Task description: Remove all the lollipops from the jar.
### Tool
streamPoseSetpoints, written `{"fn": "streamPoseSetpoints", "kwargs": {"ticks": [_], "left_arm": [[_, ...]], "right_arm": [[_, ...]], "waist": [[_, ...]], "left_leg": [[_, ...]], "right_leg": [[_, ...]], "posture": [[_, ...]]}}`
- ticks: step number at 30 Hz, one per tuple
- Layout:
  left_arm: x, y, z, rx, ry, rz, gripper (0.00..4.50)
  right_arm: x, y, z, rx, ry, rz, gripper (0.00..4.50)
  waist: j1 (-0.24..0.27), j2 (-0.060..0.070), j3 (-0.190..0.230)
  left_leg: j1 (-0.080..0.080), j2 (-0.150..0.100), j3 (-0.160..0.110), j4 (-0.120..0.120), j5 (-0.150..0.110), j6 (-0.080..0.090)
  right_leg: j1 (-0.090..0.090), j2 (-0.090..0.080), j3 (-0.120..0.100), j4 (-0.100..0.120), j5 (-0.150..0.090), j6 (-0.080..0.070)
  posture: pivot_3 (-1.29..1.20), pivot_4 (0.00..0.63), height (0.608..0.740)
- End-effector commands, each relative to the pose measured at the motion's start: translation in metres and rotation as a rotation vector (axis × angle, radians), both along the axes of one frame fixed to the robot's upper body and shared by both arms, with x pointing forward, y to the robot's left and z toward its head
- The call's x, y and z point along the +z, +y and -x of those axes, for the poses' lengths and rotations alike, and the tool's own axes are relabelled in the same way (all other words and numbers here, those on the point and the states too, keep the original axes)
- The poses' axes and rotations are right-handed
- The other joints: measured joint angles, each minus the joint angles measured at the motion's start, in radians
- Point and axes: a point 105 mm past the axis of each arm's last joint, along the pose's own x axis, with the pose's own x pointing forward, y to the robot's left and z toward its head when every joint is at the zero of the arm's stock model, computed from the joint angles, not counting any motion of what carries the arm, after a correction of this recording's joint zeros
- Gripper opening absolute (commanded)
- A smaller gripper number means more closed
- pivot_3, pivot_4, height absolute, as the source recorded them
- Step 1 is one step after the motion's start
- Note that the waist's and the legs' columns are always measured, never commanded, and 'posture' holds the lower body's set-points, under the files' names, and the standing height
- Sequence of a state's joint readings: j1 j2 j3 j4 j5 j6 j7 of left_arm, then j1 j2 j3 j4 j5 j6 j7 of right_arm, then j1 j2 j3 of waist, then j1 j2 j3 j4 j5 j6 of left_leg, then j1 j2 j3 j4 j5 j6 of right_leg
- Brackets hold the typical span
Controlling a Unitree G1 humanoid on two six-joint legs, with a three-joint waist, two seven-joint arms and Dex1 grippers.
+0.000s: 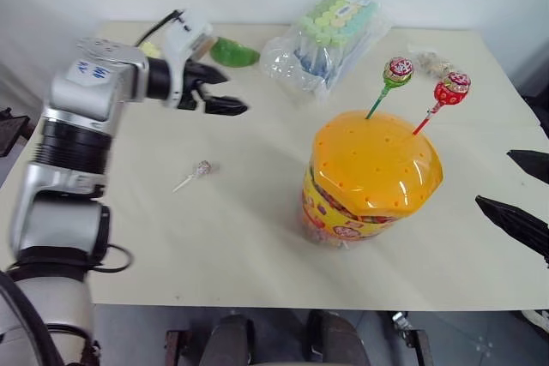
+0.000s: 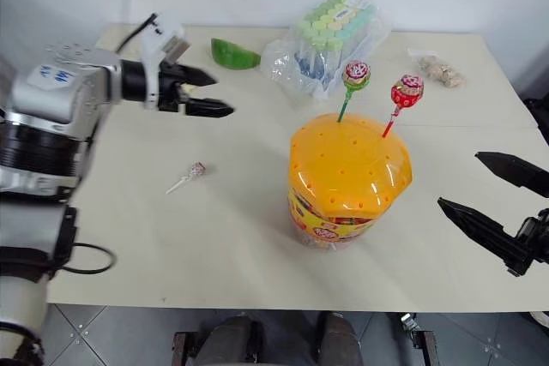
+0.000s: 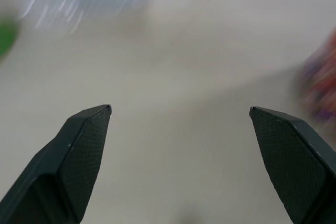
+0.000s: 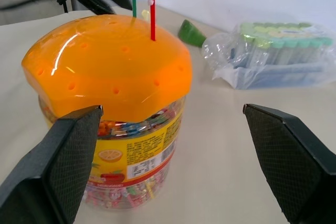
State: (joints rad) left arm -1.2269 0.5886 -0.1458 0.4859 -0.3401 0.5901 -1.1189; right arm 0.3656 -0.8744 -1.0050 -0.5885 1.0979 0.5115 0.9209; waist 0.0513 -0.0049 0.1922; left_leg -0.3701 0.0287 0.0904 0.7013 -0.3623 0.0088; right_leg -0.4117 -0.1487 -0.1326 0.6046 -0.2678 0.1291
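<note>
I can see the green-stick lollipop (image 1: 397,72) standing upright and clear of the red lollipop, so I should keep moving my open left gripper toward the green stick (image 1: 377,104) and close it there.
The jar (image 1: 373,177), an orange tub with a holed domed lid and a printed label, stands right of the table's middle. Two lollipops are stuck upright in its lid: a green-stick lollipop (image 1: 398,70) and a red lollipop (image 1: 452,87). A small white lollipop (image 1: 202,169) lies flat on the table to the jar's left. My left gripper (image 1: 236,93) hangs open and empty above the table, up and behind the white lollipop. My right gripper (image 2: 459,181) is open and empty just right of the jar, facing it, as the right wrist view shows (image 4: 172,107).
A clear bag of green-capped tubes (image 1: 330,32) lies behind the jar. A green wedge-shaped object (image 1: 233,53) sits at the back near my left gripper. A small packet (image 2: 437,68) lies at the back right. The table's front edge (image 1: 257,304) is close.
</note>
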Motion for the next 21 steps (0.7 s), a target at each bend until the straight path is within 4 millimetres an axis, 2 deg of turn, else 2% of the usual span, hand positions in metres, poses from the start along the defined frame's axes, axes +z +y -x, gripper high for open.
{"fn": "streamPoseSetpoints", "kwargs": {"ticks": [1, 3, 7, 15, 21], "left_arm": [[0.026, -0.012, 0.028, -0.332, -0.13, 0.191, 4.49], [0.024, -0.016, 0.043, -0.53, -0.163, 0.242, 4.49], [0.021, -0.031, 0.053, -0.705, -0.168, 0.291, 4.49], [0.023, -0.068, 0.059, -0.819, -0.161, 0.289, 4.49], [0.022, -0.091, 0.061, -0.85, -0.157, 0.191, 4.49]], "right_arm": [[0.013, 0.002, 0.012, -0.027, -0.06, 0.014, 4.5], [0.013, 0.0, 0.017, -0.051, -0.062, 0.016, 4.5], [0.01, -0.002, 0.023, -0.084, -0.064, 0.012, 4.5], [0.01, -0.001, 0.028, -0.106, -0.083, 0.006, 4.5], [0.007, -0.003, 0.033, -0.136, -0.087, -0.002, 4.5]], "waist": [[-0.003, 0.0, 0.0], [-0.007, 0.0, 0.0], [-0.006, -0.001, 0.0], [0.002, -0.001, 0.0], [0.001, -0.001, 0.0]], "left_leg": [[0.0, 0.0, 0.0, 0.0, 0.0, 0.0], [0.0, 0.0, 0.001, -0.001, 0.0, 0.0], [0.001, 0.0, 0.002, 0.0, 0.0, 0.0], [0.0, 0.0, 0.002, 0.002, -0.002, 0.003], [0.0, 0.0, 0.002, 0.002, -0.002, 0.003]], "right_leg": [[0.0, 0.0, 0.0, 0.0, 0.0, 0.0], [-0.001, 0.0, 0.0, 0.0, 0.0, 0.0], [0.0, 0.0, 0.001, 0.0, 0.0, 0.0], [0.0, 0.0, 0.003, 0.0, 0.002, 0.002], [0.0, 0.0, 0.003, -0.001, 0.002, 0.002]], "posture": [[0.0, 0.15, 0.74], [0.0, 0.15, 0.74], [0.0, 0.15, 0.74], [0.0, 0.15, 0.74], [0.0, 0.15, 0.74]]}}
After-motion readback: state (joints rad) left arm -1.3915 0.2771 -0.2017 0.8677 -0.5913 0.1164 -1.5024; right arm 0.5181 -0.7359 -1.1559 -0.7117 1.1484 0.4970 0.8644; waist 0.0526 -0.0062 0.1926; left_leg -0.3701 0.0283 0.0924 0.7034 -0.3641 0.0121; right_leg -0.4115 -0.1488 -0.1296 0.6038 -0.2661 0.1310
